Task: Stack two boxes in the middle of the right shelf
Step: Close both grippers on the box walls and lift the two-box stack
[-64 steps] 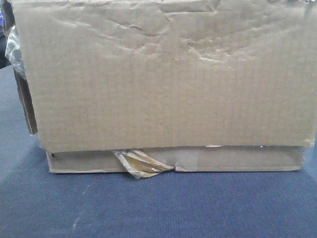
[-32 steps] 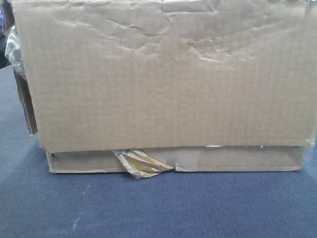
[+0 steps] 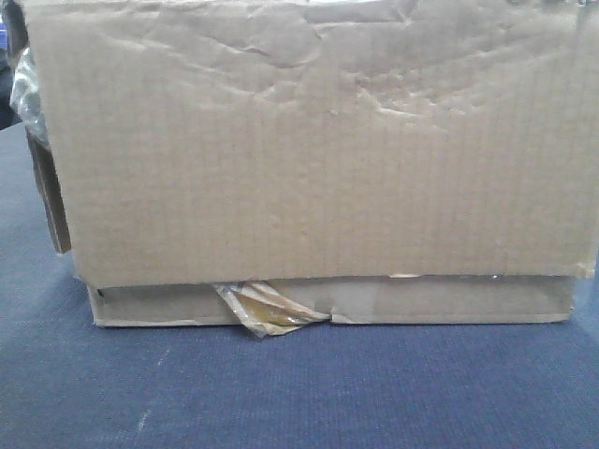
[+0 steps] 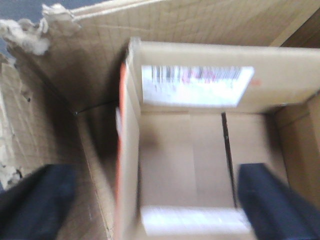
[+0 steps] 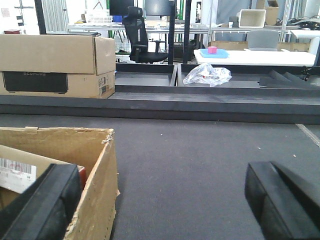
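My gripper will lift and carry the carton, and the small cardboard box [image 5: 31, 168] will come along inside because it sits below the carton's rim [image 5: 106, 136].
A large worn cardboard carton [image 3: 309, 150] fills the front view. In the left wrist view I look down into it: a small cardboard box [image 4: 185, 165] with a white barcode label [image 4: 195, 86] and an orange side lies inside, blurred. My left gripper [image 4: 155, 205] is open, its dark fingers [image 4: 40, 200] on either side of the small box's orange-sided wall. My right gripper [image 5: 162, 205] is open and empty over the dark carpet, just right of the carton's torn corner [image 5: 97, 175]. The labelled box [image 5: 17, 172] shows inside.
The carton stands on a blue-grey carpeted surface [image 3: 299, 393]. In the right wrist view another long cardboard box [image 5: 55, 65] sits on a dark ledge at the back left, with a crumpled plastic bag [image 5: 207, 75] to its right. Desks and an office chair [image 5: 137, 35] stand beyond.
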Robot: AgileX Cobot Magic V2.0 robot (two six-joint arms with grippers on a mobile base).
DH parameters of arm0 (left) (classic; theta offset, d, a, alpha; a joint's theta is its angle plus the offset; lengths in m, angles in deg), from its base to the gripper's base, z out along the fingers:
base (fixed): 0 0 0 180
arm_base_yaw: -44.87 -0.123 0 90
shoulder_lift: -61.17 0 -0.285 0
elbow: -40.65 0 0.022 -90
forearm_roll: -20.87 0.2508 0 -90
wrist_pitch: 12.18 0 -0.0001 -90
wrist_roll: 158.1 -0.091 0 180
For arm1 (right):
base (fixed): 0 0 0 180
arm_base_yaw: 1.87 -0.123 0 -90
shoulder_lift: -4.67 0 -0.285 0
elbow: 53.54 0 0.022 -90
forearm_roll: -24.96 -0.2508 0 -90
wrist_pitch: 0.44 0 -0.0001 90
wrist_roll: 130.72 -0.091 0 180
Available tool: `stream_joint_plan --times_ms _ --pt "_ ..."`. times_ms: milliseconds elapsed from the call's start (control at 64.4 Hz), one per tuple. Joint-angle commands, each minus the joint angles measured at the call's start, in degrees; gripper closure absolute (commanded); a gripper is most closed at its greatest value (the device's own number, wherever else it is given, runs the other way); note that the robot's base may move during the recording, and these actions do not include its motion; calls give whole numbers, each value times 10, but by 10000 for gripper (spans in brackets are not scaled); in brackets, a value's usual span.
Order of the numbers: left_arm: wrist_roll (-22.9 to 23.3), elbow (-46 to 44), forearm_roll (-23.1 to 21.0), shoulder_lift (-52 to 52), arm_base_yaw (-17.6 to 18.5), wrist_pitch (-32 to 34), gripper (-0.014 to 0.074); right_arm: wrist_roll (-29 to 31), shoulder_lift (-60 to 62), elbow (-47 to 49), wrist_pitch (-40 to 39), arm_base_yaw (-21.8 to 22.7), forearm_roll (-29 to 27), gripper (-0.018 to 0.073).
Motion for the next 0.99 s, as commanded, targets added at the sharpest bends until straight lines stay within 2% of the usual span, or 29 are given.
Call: stream_joint_plan --times_ms 0,124,280,497,699,854,978 --pt "6 -30 -4 -12 2 4 -11 1 -3 16 6 1 1 -10" --pt "-10 -68 -1 -27 2 4 -2 1 -11 59 36 -1 1 -10" --pt "-44 -68 0 -75 -8 4 -2 1 -54 137 96 -20 1 -10" --pt "-62 -61 -9 -130 -79 4 -2 3 -164 263 213 -66 1 -10" --pt "-74 35 -41 -179 -124 4 -2 4 -275 354 324 -96 1 -10" --pt "-75 119 -83 -191 -117 4 -2 4 -338 381 374 -98 1 -10" --pt "-75 177 -93 -191 -101 4 -2 4 -376 381 404 -98 1 -10"
